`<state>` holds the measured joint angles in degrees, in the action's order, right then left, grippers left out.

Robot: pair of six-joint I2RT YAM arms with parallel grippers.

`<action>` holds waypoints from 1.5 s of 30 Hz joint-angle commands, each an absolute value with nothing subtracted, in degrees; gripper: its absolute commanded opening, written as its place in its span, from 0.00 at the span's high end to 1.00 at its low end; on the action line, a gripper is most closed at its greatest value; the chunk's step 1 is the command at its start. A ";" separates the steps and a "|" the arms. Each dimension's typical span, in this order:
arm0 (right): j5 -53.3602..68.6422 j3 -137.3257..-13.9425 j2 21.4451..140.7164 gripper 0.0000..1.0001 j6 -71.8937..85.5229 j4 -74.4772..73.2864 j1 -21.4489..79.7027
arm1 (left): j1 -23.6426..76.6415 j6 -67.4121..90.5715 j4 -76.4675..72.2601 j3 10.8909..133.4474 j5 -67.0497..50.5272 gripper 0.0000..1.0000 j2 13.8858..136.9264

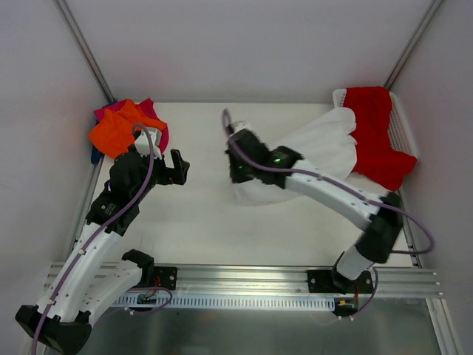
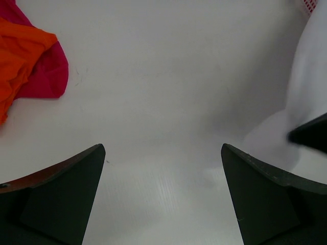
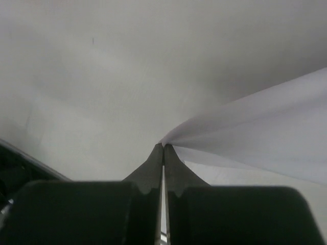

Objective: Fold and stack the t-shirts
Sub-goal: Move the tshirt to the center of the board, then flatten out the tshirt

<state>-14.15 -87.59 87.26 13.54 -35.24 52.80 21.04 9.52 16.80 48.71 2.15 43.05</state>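
Observation:
With the white t-shirt's loose end (image 1: 341, 132) lying by the basket, my right gripper should swing it to the near rail (image 1: 259, 269) before my left gripper takes the cloth.
The white t-shirt (image 1: 325, 144) stretches from the basket at the back right toward the table's middle. My right gripper (image 1: 235, 171) is shut on its edge; in the right wrist view the cloth (image 3: 255, 132) fans out from the closed gripper (image 3: 163, 146). The red t-shirt (image 1: 373, 137) hangs over the basket. The orange t-shirt (image 1: 118, 132) lies on the magenta-pink one (image 1: 157, 118) at the back left, with a bit of blue (image 1: 94, 155) beneath. My left gripper (image 1: 179, 168) is open and empty just right of that pile, above bare table (image 2: 163, 153).
The white plastic mesh basket (image 1: 399, 126) stands at the back right against the wall. Walls close in the table on the left, back and right. A metal rail (image 1: 244, 277) runs along the near edge.

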 commanded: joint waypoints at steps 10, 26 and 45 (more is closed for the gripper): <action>9.47 -111.17 116.89 0.99 8.91 -41.30 74.17 | 21.45 8.70 16.61 49.48 16.60 0.01 39.64; -19.12 -108.46 74.01 1.00 0.80 -69.55 77.70 | 21.45 13.86 18.72 52.82 8.75 0.01 42.71; -53.62 -101.96 62.76 0.99 0.00 -77.87 72.77 | 44.38 28.21 18.02 50.72 -9.76 0.01 64.78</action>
